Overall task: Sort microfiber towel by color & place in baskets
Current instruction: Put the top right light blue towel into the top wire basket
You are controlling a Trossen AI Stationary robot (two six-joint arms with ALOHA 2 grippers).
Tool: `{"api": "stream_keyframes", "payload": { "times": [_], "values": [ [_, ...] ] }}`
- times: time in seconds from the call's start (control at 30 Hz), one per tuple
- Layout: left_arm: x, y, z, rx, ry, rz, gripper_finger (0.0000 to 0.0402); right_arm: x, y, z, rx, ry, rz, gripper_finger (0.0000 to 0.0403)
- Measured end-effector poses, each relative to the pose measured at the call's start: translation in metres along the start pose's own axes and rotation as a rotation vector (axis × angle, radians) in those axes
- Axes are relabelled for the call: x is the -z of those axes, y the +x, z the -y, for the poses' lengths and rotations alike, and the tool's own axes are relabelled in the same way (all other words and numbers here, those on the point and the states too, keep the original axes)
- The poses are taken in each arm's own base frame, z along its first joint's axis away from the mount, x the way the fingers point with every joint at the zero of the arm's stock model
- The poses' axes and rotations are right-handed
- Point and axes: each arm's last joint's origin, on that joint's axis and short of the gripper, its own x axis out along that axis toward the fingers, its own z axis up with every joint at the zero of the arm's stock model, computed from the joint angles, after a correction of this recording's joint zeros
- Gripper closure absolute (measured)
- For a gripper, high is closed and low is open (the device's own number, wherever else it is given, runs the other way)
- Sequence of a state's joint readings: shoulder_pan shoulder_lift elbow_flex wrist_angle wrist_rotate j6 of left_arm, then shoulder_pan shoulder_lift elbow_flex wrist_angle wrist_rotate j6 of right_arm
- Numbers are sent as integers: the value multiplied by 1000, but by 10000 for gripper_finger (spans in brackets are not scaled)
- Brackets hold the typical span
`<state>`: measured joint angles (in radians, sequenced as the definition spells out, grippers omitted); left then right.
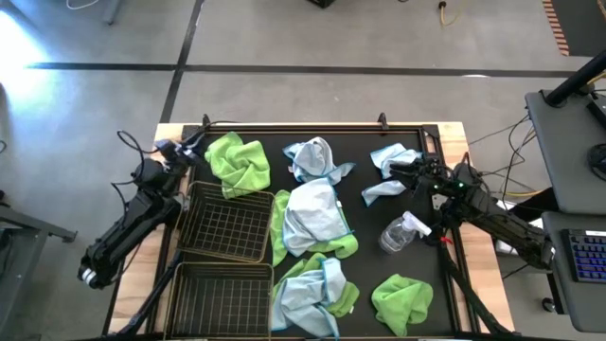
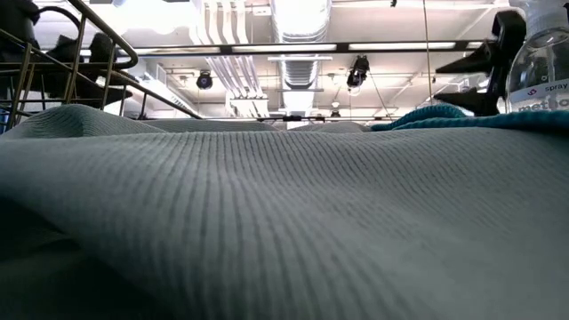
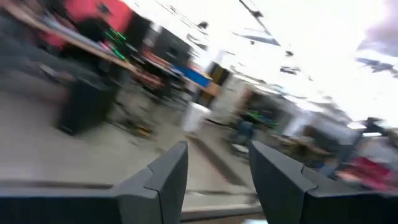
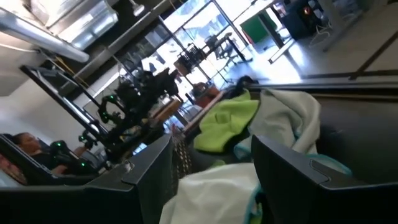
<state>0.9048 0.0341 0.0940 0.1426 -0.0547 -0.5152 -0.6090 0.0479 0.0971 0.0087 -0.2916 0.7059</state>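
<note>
Next, my right gripper lifts clear, turns its fingers down and pinches the towel's fold (image 1: 401, 154) from above, because it lies level across the pale towel (image 1: 383, 190) with its fingers pointing past the towel.
Lime green and pale blue-white microfiber towels lie scattered on the black mat: a green one (image 1: 237, 163) at the far left, pale ones (image 1: 312, 159) (image 1: 390, 159) at the far side, a large pale one (image 1: 312, 213) in the middle, a mixed heap (image 1: 312, 289) and a green one (image 1: 402, 301) near the front. Two wire baskets (image 1: 225, 223) (image 1: 220, 301) stand at the left with no towel in them. My left gripper (image 1: 197, 140) (image 3: 217, 180) is open at the far left corner. My right gripper (image 1: 396, 170) (image 4: 214, 174) is open, level, beside the far right pale towel.
A clear spray bottle (image 1: 402, 232) lies right of the middle towels, close to my right arm. In the low view a pale cloth (image 2: 284, 204) fills the foreground, with basket wire (image 2: 53, 62) at the left and the bottle (image 2: 538, 62) at the right.
</note>
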Motion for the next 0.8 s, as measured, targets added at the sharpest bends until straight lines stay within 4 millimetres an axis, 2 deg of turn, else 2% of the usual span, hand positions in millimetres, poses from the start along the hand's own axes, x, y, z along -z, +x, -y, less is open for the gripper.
{"api": "stream_keyframes", "payload": {
  "times": [0.2,0.3,0.4,0.57,0.7,0.8],
  "values": [
    [-8,0,10,212,-77,9,247,-28,-4,-26,42,-33,-58,188],
    [-20,-1,18,248,-65,20,247,-42,-4,-38,95,-47,-118,188],
    [-31,-1,24,229,-19,-13,247,-55,-1,-47,151,-47,-194,188],
    [-52,1,37,138,75,-184,247,-72,15,-56,236,-23,-327,188],
    [-70,2,46,71,125,-319,247,-81,34,-56,345,-21,-514,188],
    [-78,4,51,27,160,-419,247,-85,40,-57,416,-55,-667,188]
  ]
}}
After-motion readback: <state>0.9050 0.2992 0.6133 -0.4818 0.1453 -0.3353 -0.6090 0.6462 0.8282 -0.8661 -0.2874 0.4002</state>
